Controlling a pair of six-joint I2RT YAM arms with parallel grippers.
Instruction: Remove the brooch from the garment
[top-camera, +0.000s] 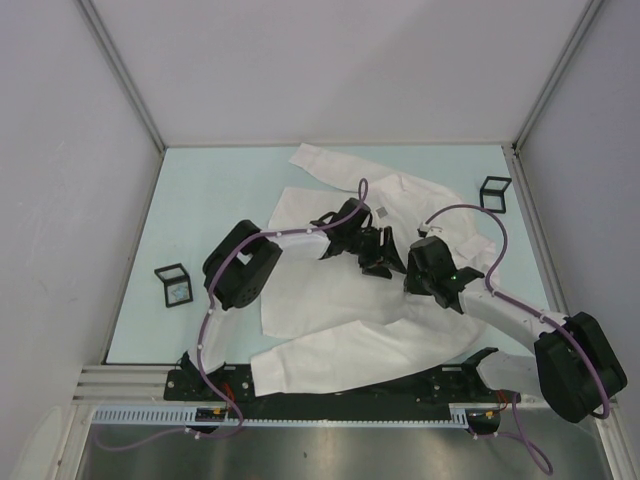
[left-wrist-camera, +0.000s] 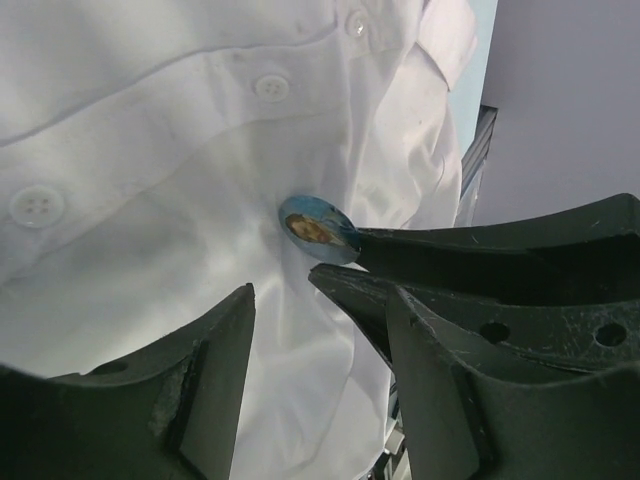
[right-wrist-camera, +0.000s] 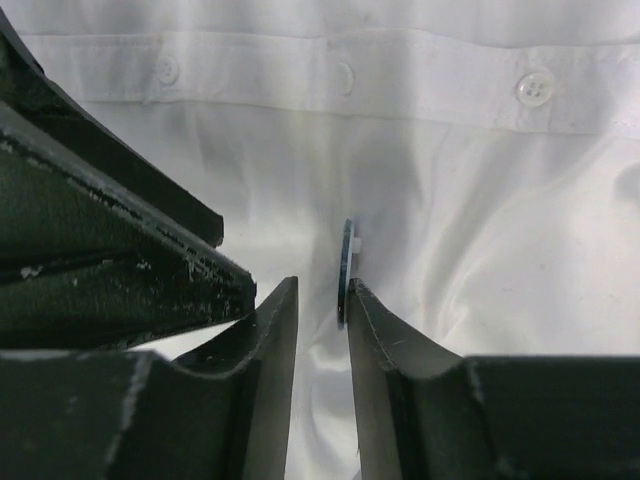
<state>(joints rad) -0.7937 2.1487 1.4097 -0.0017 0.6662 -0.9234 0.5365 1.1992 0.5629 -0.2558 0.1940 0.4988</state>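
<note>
I should back my right gripper off and pinch the brooch's rim (left-wrist-camera: 333, 259) edge-on with my left gripper, because the brooch's side (left-wrist-camera: 314, 228) lies broadside to that gripper's fingers.
The garment, a white shirt (top-camera: 330, 300), lies spread on the table. The brooch (left-wrist-camera: 318, 228), a small round blue disc with a picture, is pinned just below the button placket. It is hidden in the top view. In the right wrist view the brooch (right-wrist-camera: 345, 268) stands edge-on at my right gripper (right-wrist-camera: 320, 290). It rests against the inner tip of one finger, and the jaws are a narrow gap apart. My left gripper (left-wrist-camera: 300, 295) is open over the cloth just below the brooch. Both grippers meet mid-shirt, left (top-camera: 376, 258) and right (top-camera: 408, 264).
Two small black open frames stand on the table, one at the left (top-camera: 173, 285) and one at the back right (top-camera: 494, 192). A small grey patch (top-camera: 381, 211) above the shirt is part of my left arm. Grey walls enclose the table.
</note>
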